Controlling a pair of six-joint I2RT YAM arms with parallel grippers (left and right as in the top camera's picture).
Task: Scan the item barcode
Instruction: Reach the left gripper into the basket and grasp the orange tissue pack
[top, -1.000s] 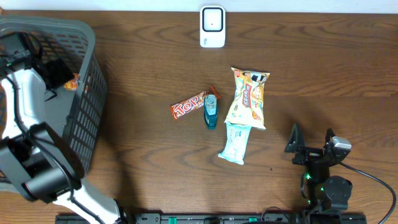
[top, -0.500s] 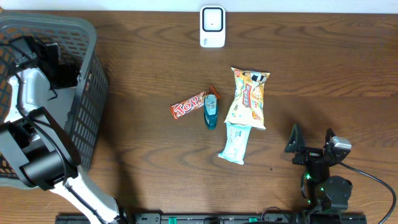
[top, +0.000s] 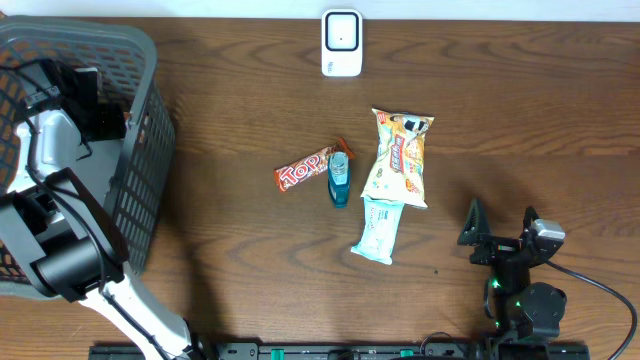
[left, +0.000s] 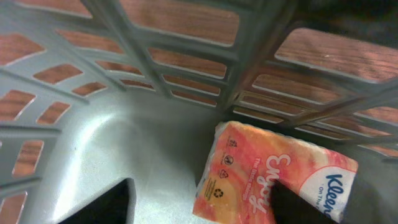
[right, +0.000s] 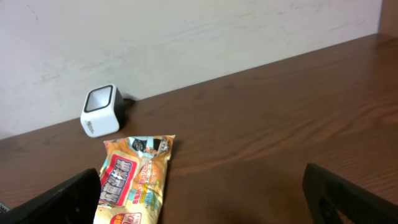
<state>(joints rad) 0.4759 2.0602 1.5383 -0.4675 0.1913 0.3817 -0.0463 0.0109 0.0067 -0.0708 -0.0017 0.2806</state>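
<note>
The tissue pack (left: 252, 174) is lying crooked under one finger of my left gripper, so next I open the gripper, turn it and center it over the pack (left: 277, 168) before I close it.
An orange Kleenex tissue pack (left: 261, 171) lies on the floor of the grey basket (top: 150, 70), against its lattice wall. My left gripper (left: 205, 190) is down inside the basket (left: 124, 130) around the pack's near end. Its right finger (left: 311, 202) overlaps the pack, while its left finger (left: 102, 205) stands apart from it with bare basket floor between. In the overhead view the left gripper (top: 95, 105) is at the basket's right wall. The white scanner (top: 341, 42) stands at the table's far edge. My right gripper (top: 470, 232) rests open near the front right, holding nothing.
On the table's middle lie a Top chocolate bar (top: 302, 172), a small blue bottle (top: 339, 180), a yellow snack bag (top: 399, 158) and a pale blue packet (top: 378, 230). The right wrist view shows the scanner (right: 101, 111) and snack bag (right: 134, 180) ahead.
My left arm has shifted up and right inside the basket toward its wall, and its jaws have narrowed around the tissue pack. The right arm has not moved.
</note>
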